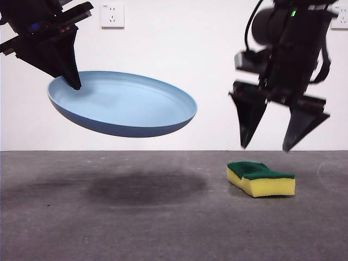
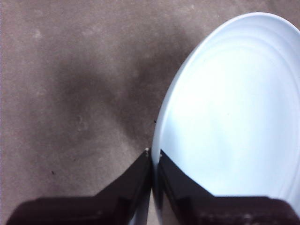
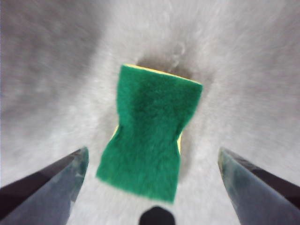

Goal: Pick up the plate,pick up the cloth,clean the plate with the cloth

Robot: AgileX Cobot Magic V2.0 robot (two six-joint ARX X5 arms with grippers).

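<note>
The sponge (image 1: 261, 180) has a narrow waist (image 3: 149, 127) between wider ends, so it will squeeze thin there and spread out at both ends when the robot carries it.
The light-blue plate (image 1: 122, 103) hangs tilted in the air at the left, well above the table. My left gripper (image 1: 75, 82) is shut on the plate's left rim; in the left wrist view the left gripper (image 2: 153, 157) pinches the rim of the plate (image 2: 229, 112). The sponge (image 1: 261, 178), yellow with a green top, lies on the table at the right. My right gripper (image 1: 266, 147) hovers open just above it, not touching. From the right wrist camera the sponge (image 3: 150, 131) sits between the spread jaws of the right gripper (image 3: 152, 164).
The grey table (image 1: 109, 228) carries the plate's shadow beneath it. A white wall with a power socket (image 1: 112, 15) stands behind.
</note>
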